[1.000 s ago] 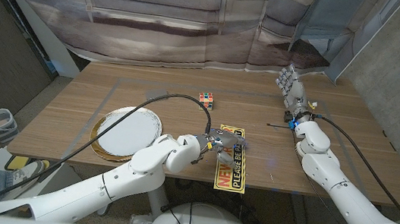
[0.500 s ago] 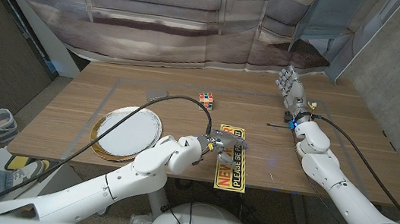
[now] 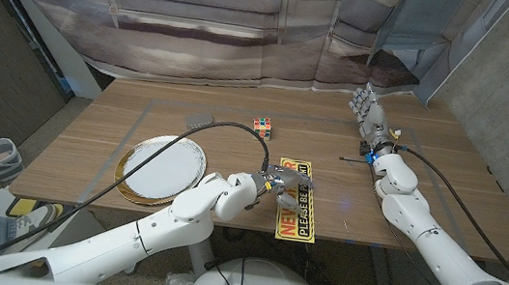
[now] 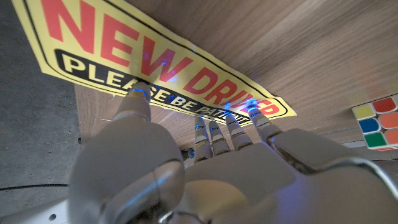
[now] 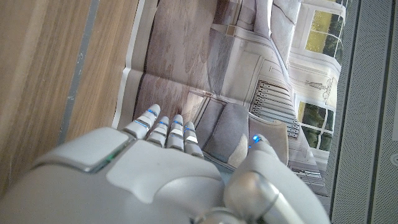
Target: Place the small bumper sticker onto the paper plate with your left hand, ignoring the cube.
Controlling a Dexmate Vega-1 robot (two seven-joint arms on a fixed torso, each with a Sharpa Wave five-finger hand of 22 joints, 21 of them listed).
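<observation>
The robot's thumb and fingers are spread out along the thin, flat edge point(image 4: 178, 111), so the bumper sticker point(image 3: 297, 204) will bend into a curl when the robot lifts it.
The yellow bumper sticker point(image 3: 296, 214) reading NEW DRIVER lies flat on the table near the front edge, right of centre. My left hand point(image 3: 272, 180) is at its far end. In the left wrist view the fingertips point(image 4: 138, 94) press on the sticker point(image 4: 124, 43) along its edge, fingers spread, nothing lifted. The white paper plate point(image 3: 162, 165) with a gold rim sits to the left of the hand. The coloured cube point(image 3: 262, 124) stands behind the sticker, apart from it. My right hand point(image 3: 368, 108) is held at the far right with fingers straight and holds nothing.
A small grey square point(image 3: 199, 119) lies left of the cube. The cube point(image 4: 376, 118) is close beside my left hand in the left wrist view. A printed backdrop hangs behind the table's far edge point(image 3: 271, 88). A black cable arcs over the plate.
The near end of the sticker has shifted slightly to the right under my left hand. The right hand has barely moved.
</observation>
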